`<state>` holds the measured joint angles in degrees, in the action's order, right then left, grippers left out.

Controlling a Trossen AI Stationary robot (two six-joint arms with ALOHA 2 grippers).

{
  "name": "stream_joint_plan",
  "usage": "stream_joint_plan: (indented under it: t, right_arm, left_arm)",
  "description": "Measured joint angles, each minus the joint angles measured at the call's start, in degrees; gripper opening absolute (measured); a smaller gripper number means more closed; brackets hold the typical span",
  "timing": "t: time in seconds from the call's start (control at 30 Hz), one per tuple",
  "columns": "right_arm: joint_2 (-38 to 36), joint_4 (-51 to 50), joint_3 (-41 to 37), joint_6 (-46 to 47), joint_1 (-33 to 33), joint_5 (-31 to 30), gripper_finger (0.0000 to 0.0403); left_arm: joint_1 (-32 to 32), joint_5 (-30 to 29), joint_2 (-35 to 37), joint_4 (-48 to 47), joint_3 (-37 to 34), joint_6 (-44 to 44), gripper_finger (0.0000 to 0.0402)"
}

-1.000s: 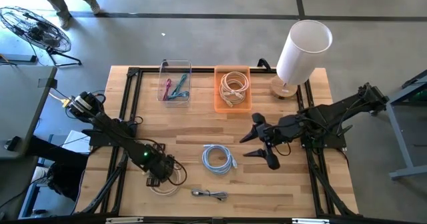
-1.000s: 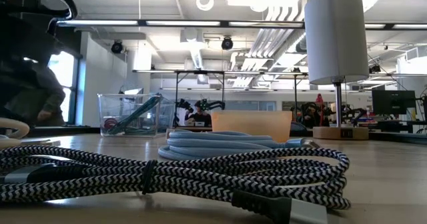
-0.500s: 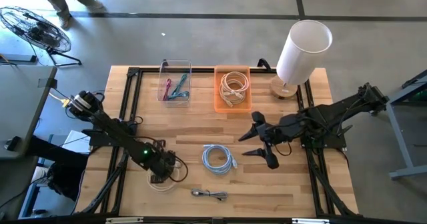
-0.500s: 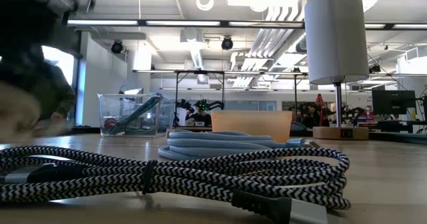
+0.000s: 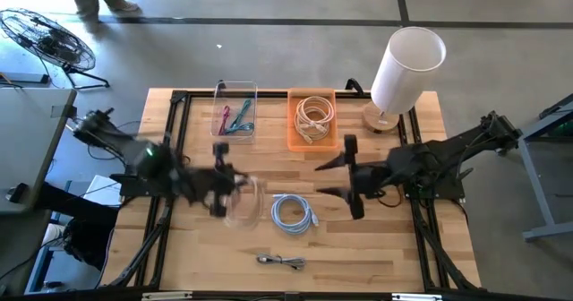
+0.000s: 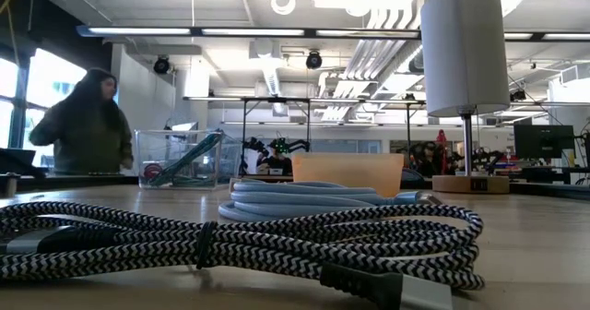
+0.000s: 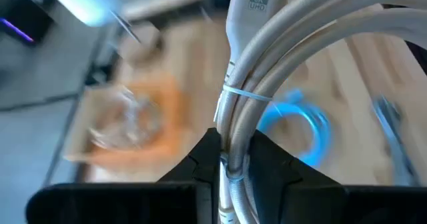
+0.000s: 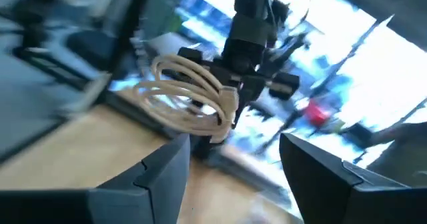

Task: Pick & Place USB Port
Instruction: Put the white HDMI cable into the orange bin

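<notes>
The white cable coil (image 5: 245,207) is hanging from my left gripper, out past my right gripper's fingers. My right gripper should grab the coil's loops (image 8: 175,97) for the orange bin.
My left gripper (image 5: 224,183) hangs above the table's middle left, shut on a white cable coil (image 5: 243,202) bound by a thin tie (image 7: 243,95); a plug of the coil (image 7: 257,4) sticks out beyond it. A blue cable coil (image 5: 294,213) lies flat on the wood right of it. A black-and-white braided cable (image 5: 281,262) rests by the near edge. My right gripper (image 5: 347,174) stands open at the middle right, nothing between its fingers, facing the left arm and its coil (image 8: 193,99). My left gripper pinches the bundled strands of the white coil (image 7: 231,141) between its two fingers, just beside the tie. Several strands run together through the gap. The coil is lifted clear of the table and hangs from the fingers (image 8: 230,114).
An orange bin (image 5: 333,122) with beige cables and a clear bin (image 5: 220,99) with coloured cables stand at the far edge. A white lamp (image 5: 405,68) stands far right. A person (image 6: 85,116) is beyond the table's left side.
My left gripper has shut on the white coil near the table's near left, then gone up and toward the far edge and the middle, lifting the coil clear. My right gripper has turned a little toward the left arm.
</notes>
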<state>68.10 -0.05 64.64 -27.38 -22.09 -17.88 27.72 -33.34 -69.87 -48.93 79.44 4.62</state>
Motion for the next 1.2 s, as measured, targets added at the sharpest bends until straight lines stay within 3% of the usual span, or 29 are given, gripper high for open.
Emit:
stream_joint_plan:
  t: [0.1, 0.23, 0.5, 0.77, 1.1, 1.2]
  right_arm:
    - [0.1, 2.9, 0.9, -5.6, -0.6, -7.7, 0.0224]
    - [0.5, 3.8, 1.8, -8.1, -1.7, -22.7, 0.0224]
    - [4.6, 5.4, 1.9, -23.8, -4.4, -31.7, 0.0224]
    - [7.3, 12.1, 1.9, -30.9, -5.0, -35.9, 0.0224]
    - [7.3, 9.6, 1.8, -22.1, -3.0, -37.4, 0.0224]
    - [7.3, 8.1, 1.9, -17.9, -1.7, -35.6, 0.0224]
  left_arm:
    - [-4.8, 3.0, 2.1, 3.5, 2.0, -6.8, 0.0048]
    - [-11.9, 14.7, 3.9, 8.8, 2.0, -14.8, 0.0048]
    - [-29.4, 44.8, 0.8, 15.7, 2.1, -24.1, 0.0047]
    - [-43.3, 63.6, -8.2, 19.0, 2.0, -25.6, 0.0047]
    - [-46.5, 76.3, -17.4, 31.7, 2.0, -23.4, 0.0046]
    - [-46.5, 76.8, -18.2, 33.7, 2.0, -22.3, 0.0046]
